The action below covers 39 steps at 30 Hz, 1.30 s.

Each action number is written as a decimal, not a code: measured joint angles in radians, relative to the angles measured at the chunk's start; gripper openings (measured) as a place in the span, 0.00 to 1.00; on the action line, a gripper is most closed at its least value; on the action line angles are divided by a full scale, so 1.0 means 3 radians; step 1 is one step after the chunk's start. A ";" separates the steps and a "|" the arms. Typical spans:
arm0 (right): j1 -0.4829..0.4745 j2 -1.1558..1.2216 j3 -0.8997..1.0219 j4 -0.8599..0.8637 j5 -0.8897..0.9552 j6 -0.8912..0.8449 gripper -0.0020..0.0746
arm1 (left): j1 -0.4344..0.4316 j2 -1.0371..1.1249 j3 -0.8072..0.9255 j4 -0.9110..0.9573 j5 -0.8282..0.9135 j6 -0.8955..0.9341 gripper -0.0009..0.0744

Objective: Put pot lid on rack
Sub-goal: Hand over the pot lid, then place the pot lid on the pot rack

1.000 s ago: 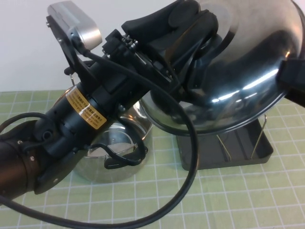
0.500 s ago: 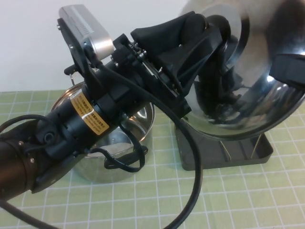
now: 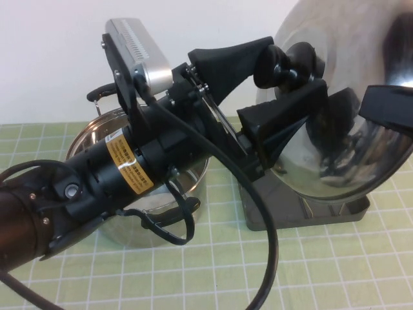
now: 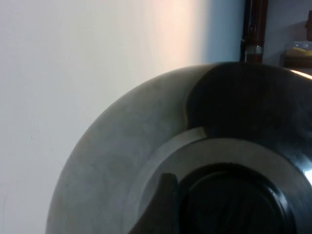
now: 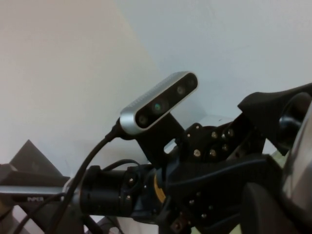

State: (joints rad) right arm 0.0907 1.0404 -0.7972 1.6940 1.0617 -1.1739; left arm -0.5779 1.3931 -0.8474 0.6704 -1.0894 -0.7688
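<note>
Next, I back my left gripper clear before the lid enters the rack point(image 3: 274, 215), since that gripper straddles the knob point(image 3: 308, 62) while my right gripper holds the pot lid's rim.
The pot lid point(image 3: 348, 51), a shiny steel dome, stands almost on edge above the rack point(image 3: 303, 212), a dark grey tray. Its lower rim hangs just over the tray; I cannot tell whether they touch. My left gripper point(image 3: 293, 64) is open, one finger above and one below the lid's black knob point(image 3: 298, 59), with gaps showing. In the left wrist view the lid point(image 4: 122, 146) and knob point(image 4: 234, 204) fill the lower right, with white wall at the left and above. My right gripper point(image 3: 387, 108) is at the lid's right rim, shut on it; its wrist view shows one finger point(image 5: 265, 209) against the lid point(image 5: 301, 161).
A deep steel pot point(image 3: 145, 229) with black handles stands on the green gridded mat point(image 3: 335, 271), left of the rack and partly under my left arm point(image 3: 122, 174). A black cable point(image 3: 261, 226) loops down from that arm in front of the rack.
The lid has swung from a steep tilt to standing almost on edge over the rack. My left gripper has opened off the knob, and my right gripper has closed on the rim.
</note>
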 joint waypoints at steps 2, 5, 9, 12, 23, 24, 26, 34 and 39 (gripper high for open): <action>0.0014 0.0000 0.0000 -0.0007 -0.0052 -0.0058 0.09 | 0.0000 0.0000 0.0000 0.0006 0.0015 -0.0013 0.92; 0.0022 0.0000 0.0000 -0.0030 -0.0122 -0.0161 0.09 | 0.0000 0.0000 0.0000 0.0014 0.0051 -0.0020 0.90; 0.0038 -0.0013 0.0000 -0.0052 -0.0180 -0.0312 0.09 | 0.0005 0.0007 0.0000 0.0007 0.0073 -0.0042 0.79; 0.0038 -0.0026 0.0000 -0.0057 -0.0173 -0.0360 0.09 | 0.0007 0.0007 0.0000 -0.0014 0.0115 -0.0042 0.68; 0.0038 -0.0017 0.0000 -0.0066 -0.0233 -0.0449 0.09 | 0.0001 0.0007 0.0000 0.0045 0.0276 -0.0281 0.92; 0.0038 -0.0013 0.0000 -0.0066 -0.0243 -0.0449 0.09 | 0.0001 0.0007 0.0000 0.0045 0.0294 -0.0305 0.92; 0.0031 -0.0013 0.0000 -0.0066 -0.0278 -0.0454 0.09 | 0.0001 0.0001 0.0000 0.0031 0.0343 -0.0321 0.93; -0.0003 0.0016 0.0000 -0.0069 -0.0498 -0.0557 0.09 | -0.0012 -0.0013 0.0000 -0.0262 0.0440 -0.0032 0.93; -0.0003 0.0016 0.0000 -0.0069 -0.0532 -0.0802 0.09 | -0.0012 -0.0028 0.0000 -0.0390 0.0468 0.0054 0.90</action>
State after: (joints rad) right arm 0.0897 1.0453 -0.7972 1.6732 0.9020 -1.4147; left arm -0.5815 1.3849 -0.8474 0.5534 -0.9491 -0.7526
